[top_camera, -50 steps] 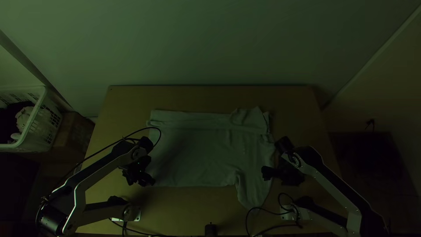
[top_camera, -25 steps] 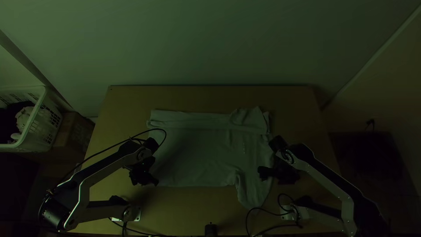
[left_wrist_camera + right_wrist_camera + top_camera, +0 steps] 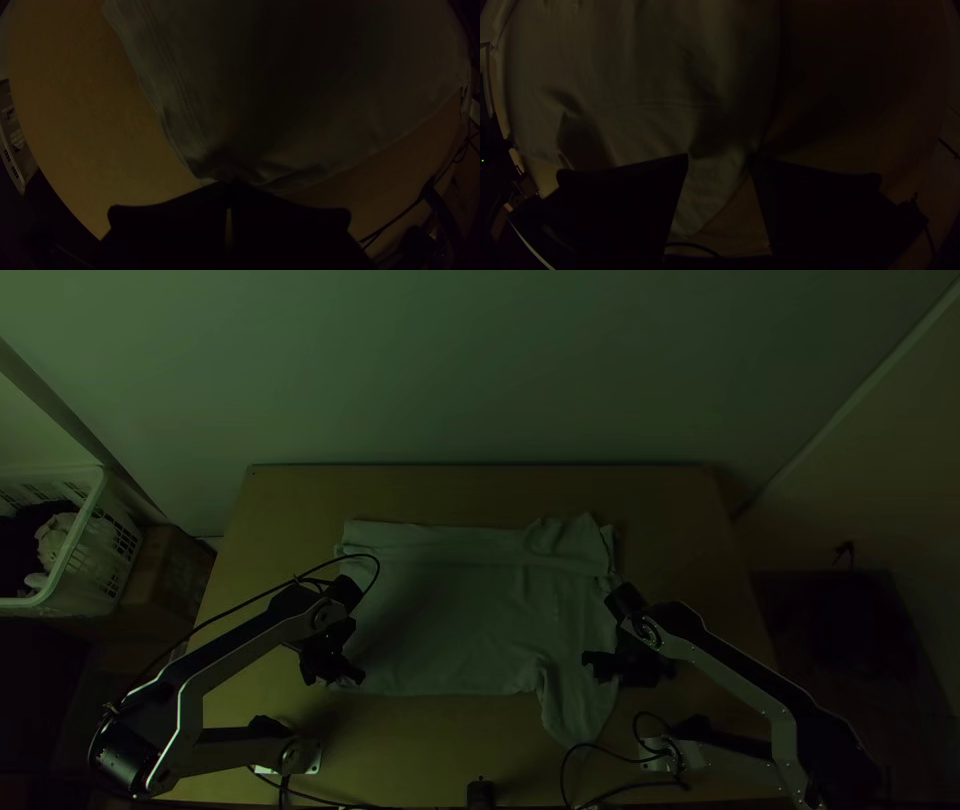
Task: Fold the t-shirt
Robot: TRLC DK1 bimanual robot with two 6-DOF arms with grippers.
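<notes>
I expect the sleeve (image 3: 577, 714) to trail along and tuck in when I fold the t-shirt's near side (image 3: 541, 672) over, because the sleeve sticks out limp from that side.
The pale t-shirt (image 3: 450, 620) lies spread across the table, its far side folded over in a long strip and one sleeve (image 3: 580, 710) pointing to the near edge at the right. At the shirt's near left corner is my left gripper (image 3: 358, 677). In the left wrist view my left gripper (image 3: 229, 184) is shut on that corner of the t-shirt (image 3: 200, 100), the cloth puckered at its fingertips. Over the sleeve side stands my right gripper (image 3: 588, 658). Seen from its wrist, my right gripper (image 3: 720, 156) is open above the t-shirt's side edge (image 3: 655, 130).
A white basket (image 3: 95, 540) with cloth in it stands off the table's left side, beside a cardboard box (image 3: 168, 575). Black cables (image 3: 600, 748) loop along the near edge, near a small dark object (image 3: 480, 794). Bare wood (image 3: 480, 492) runs beyond the shirt.
My left gripper has moved a little right and up the picture to the shirt's corner. The right one has shifted left over the sleeve side. The shirt lies much as before.
</notes>
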